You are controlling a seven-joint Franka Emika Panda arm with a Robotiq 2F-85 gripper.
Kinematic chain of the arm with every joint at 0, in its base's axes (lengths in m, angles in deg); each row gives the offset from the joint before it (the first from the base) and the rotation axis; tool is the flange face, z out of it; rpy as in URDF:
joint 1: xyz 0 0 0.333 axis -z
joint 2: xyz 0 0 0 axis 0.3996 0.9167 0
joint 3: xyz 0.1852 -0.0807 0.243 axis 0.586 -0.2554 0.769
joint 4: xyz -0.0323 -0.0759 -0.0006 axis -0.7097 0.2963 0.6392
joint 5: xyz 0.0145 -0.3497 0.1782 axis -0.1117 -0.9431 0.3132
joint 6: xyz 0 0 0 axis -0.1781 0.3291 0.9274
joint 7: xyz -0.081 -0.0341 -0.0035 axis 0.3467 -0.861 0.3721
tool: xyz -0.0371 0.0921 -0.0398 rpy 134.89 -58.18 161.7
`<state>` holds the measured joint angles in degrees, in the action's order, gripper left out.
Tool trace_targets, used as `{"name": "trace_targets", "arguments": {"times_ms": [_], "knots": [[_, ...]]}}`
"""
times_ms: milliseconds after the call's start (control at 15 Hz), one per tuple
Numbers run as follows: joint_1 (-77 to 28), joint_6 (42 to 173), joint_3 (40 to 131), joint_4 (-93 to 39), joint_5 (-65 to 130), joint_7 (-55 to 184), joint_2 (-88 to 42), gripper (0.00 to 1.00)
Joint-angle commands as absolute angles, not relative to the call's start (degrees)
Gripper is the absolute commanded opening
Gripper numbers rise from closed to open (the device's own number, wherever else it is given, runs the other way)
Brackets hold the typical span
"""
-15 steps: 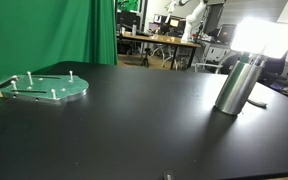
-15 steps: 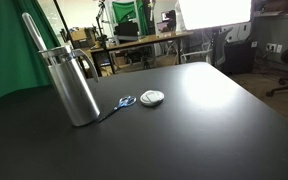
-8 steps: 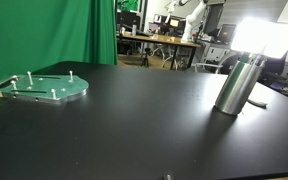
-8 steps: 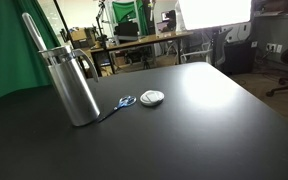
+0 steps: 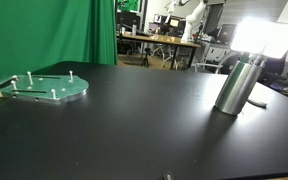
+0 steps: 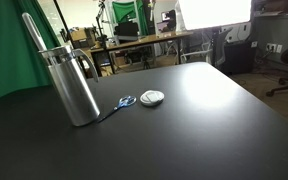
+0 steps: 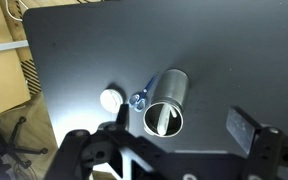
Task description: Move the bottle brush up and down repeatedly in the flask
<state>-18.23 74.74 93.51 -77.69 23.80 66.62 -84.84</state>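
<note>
My open fingers are still above the bottle brush handle sticking up (image 6: 36, 35) past the flask's rim. My gripper needs to keep going down next and then close on the handle's upper end (image 6: 28, 18).
The flask (image 5: 236, 88) is a tall brushed-silver cylinder standing upright on the black table; it also shows in an exterior view (image 6: 72, 85). The bottle brush's grey handle (image 6: 32, 30) sticks out of its mouth at a slant. In the wrist view I look down into the open flask (image 7: 168, 103), where the pale brush handle (image 7: 164, 121) leans against the inner wall. My gripper (image 7: 181, 128) is open and empty, well above the flask, with its fingers (image 7: 243, 128) spread to either side of the mouth. The gripper does not show in either exterior view.
A white round lid (image 6: 152, 97) and a small blue looped item (image 6: 126, 102) lie on the table beside the flask; both show in the wrist view (image 7: 110, 98). A flat green plate with pegs (image 5: 46, 88) lies far off. A bright lamp glares behind.
</note>
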Motion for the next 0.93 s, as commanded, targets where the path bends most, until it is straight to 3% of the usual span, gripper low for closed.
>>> {"name": "trace_targets", "arguments": {"times_ms": [0,867], "knots": [[-20.3,78.4,90.4,-76.4,23.3,69.5,-80.9,1.00],[-20.6,89.5,82.0,-75.7,27.3,83.0,-62.9,1.00]]}}
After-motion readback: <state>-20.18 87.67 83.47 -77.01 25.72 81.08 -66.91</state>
